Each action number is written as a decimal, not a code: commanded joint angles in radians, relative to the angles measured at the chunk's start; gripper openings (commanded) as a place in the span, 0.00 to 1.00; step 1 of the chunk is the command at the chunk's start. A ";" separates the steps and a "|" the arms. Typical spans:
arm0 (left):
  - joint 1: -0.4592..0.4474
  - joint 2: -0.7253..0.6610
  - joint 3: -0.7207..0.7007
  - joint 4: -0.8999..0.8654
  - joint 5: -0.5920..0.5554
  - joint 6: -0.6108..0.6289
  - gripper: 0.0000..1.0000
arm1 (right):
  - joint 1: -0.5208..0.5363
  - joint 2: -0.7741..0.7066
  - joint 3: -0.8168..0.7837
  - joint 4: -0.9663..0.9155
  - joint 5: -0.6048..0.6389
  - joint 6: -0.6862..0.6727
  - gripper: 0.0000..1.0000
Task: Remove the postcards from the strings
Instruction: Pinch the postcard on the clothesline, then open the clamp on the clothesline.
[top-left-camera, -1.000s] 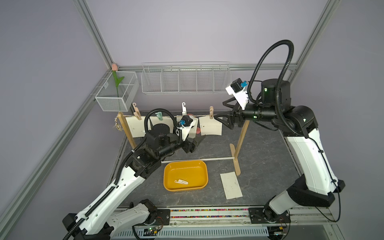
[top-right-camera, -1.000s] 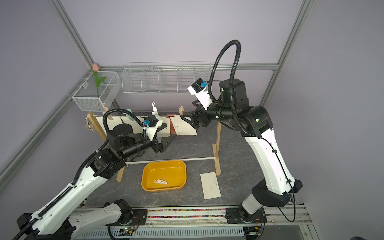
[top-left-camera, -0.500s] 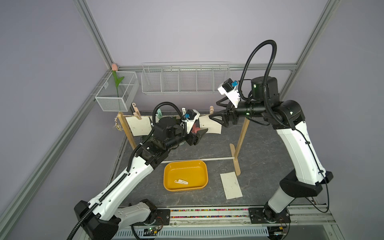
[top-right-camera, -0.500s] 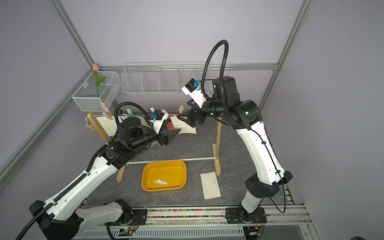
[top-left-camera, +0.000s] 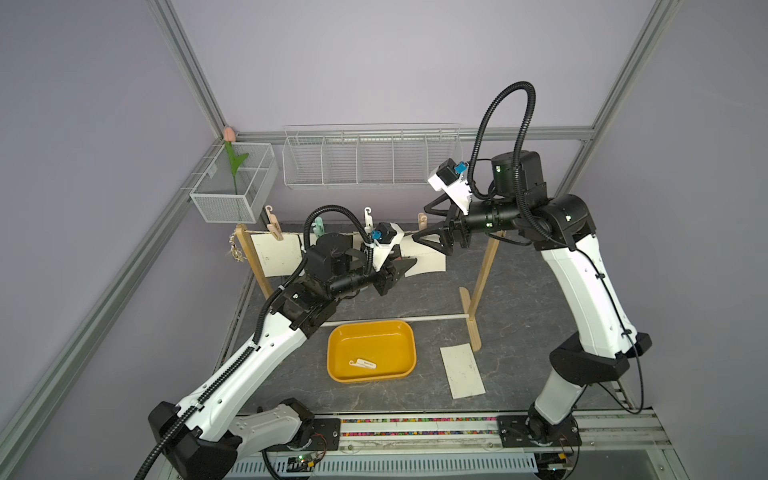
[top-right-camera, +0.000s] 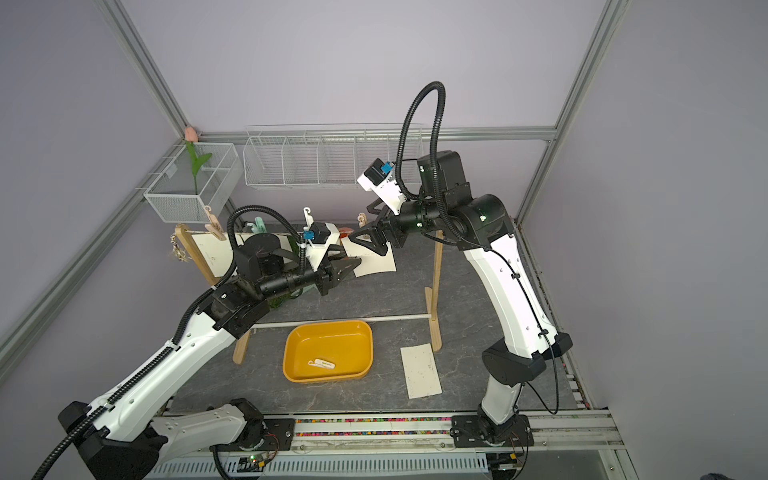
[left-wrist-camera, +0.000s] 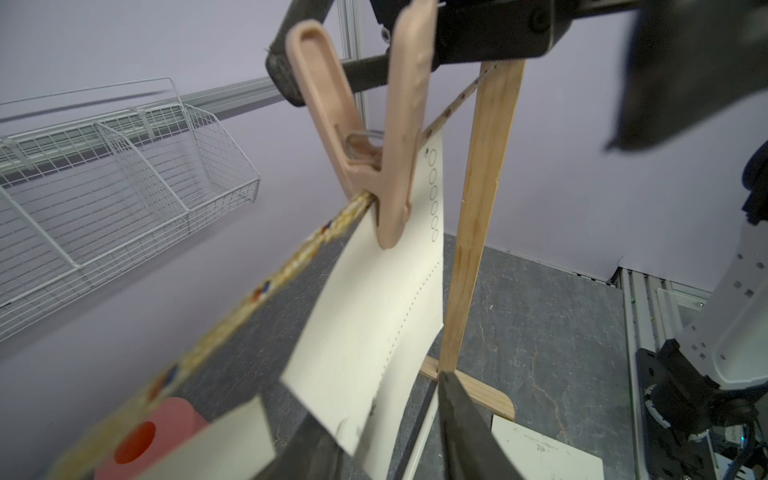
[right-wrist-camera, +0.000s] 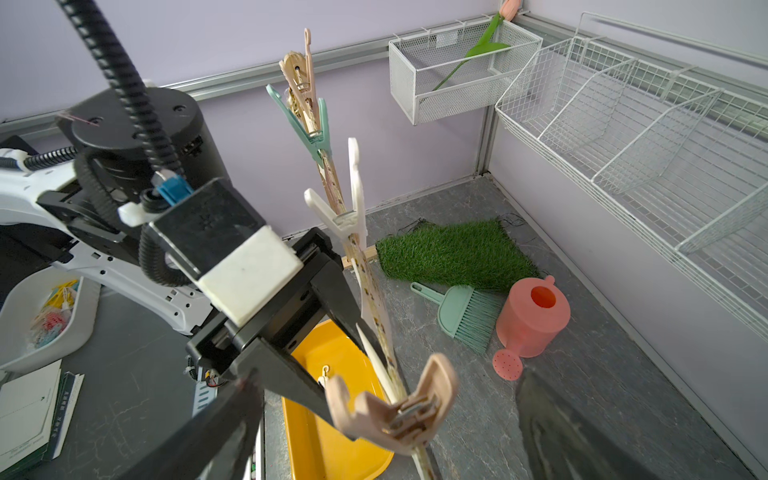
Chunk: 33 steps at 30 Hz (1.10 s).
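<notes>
The cream postcard's top is clamped to the string by the beige clothespin. My right gripper should squeeze the clothespin's handles first, and then my left gripper should pull the postcard down.
The string runs between two wooden posts. A cream postcard hangs from it near the right post, pinned by a beige clothespin. My left gripper straddles that card's lower edge, its jaws narrow but one finger still apart from the paper. My right gripper stands wide open around the same clothespin. In both top views the grippers meet at this card. More postcards hang to the left. One postcard lies on the table.
A yellow tray holding a white clothespin sits in front of the rack's white rod. Behind the rack lie green turf, a brush and a pink watering can. Wire baskets hang on the back wall.
My left gripper moved right to the right-hand card and its jaws narrowed around the lower edge. The right gripper shifted left onto the clothespin and opened a little wider.
</notes>
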 joint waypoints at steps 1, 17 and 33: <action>0.004 -0.012 0.010 0.021 0.019 0.015 0.32 | -0.005 0.022 0.019 -0.021 -0.046 -0.029 0.99; 0.014 -0.009 -0.001 0.060 0.035 -0.046 0.00 | 0.003 0.047 0.014 0.017 -0.099 -0.057 0.69; 0.026 0.022 0.028 0.036 0.049 -0.100 0.00 | 0.023 0.006 -0.058 0.110 -0.077 -0.062 0.32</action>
